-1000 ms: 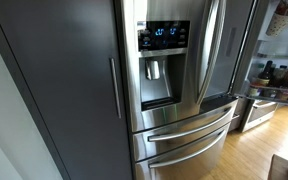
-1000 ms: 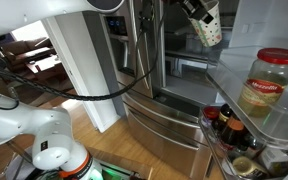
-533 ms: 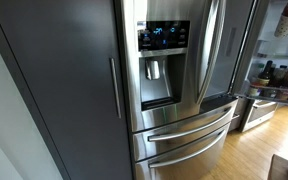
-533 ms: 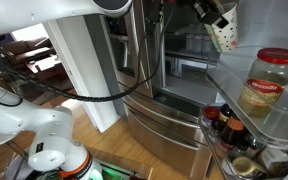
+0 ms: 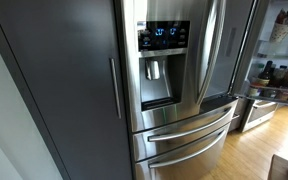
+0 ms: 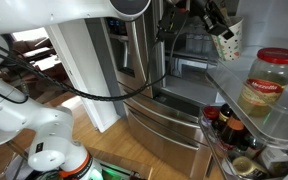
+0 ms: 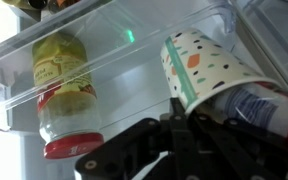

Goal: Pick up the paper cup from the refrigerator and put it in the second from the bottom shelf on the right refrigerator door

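The paper cup point(image 6: 228, 42) is over the open space point(image 6: 231, 80) beside the red-lidded jar, so my gripper should now lower the cup and let it go inside the clear door shelf.
My gripper point(image 6: 216, 22) is shut on the paper cup point(image 6: 227, 41), a pale cup with small dots, held tilted high in front of the open refrigerator point(image 6: 156, 108). In the wrist view the cup point(image 7: 199, 62) lies sideways above the dark fingers point(image 7: 179, 135), base towards a clear shelf point(image 7: 114, 30) of the right refrigerator door. That open door's inner shelves point(image 6: 284, 128) stand just right of the cup. In an exterior view the fridge's dispenser door point(image 5: 169, 70) is shut and a pale shape point(image 5: 281, 26) at the far top right may be the cup.
A big jar with a red lid point(image 6: 267, 84) stands on a door shelf, also in the wrist view point(image 7: 64, 95). Several dark bottles and jars point(image 6: 229, 132) fill the shelf below. A dark grey cabinet point(image 5: 54, 90) stands beside the fridge. The robot base point(image 6: 44, 140) is at lower left.
My gripper has carried the cup to the right and slightly down, closer to the open door's shelves. The jar and bottles have not moved.
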`<act>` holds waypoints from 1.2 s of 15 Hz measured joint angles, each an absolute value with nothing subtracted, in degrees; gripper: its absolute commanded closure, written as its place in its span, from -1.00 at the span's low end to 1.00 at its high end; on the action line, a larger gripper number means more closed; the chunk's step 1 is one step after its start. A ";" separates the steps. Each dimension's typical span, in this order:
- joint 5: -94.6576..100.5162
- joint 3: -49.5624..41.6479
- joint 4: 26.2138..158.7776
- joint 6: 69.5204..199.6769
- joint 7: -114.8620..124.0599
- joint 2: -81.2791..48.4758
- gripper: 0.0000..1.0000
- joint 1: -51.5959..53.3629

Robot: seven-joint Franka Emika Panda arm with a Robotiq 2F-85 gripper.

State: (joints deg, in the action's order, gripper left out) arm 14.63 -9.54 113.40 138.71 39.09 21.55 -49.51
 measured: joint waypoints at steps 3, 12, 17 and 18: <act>14.64 -9.86 111.02 135.98 39.52 19.23 0.98 -49.49; 14.64 -11.62 106.03 129.96 39.72 13.95 0.16 -48.31; 14.58 -12.44 103.85 128.84 39.69 13.45 -0.59 -46.03; 14.58 -12.47 103.39 128.42 39.57 13.75 -0.72 -45.37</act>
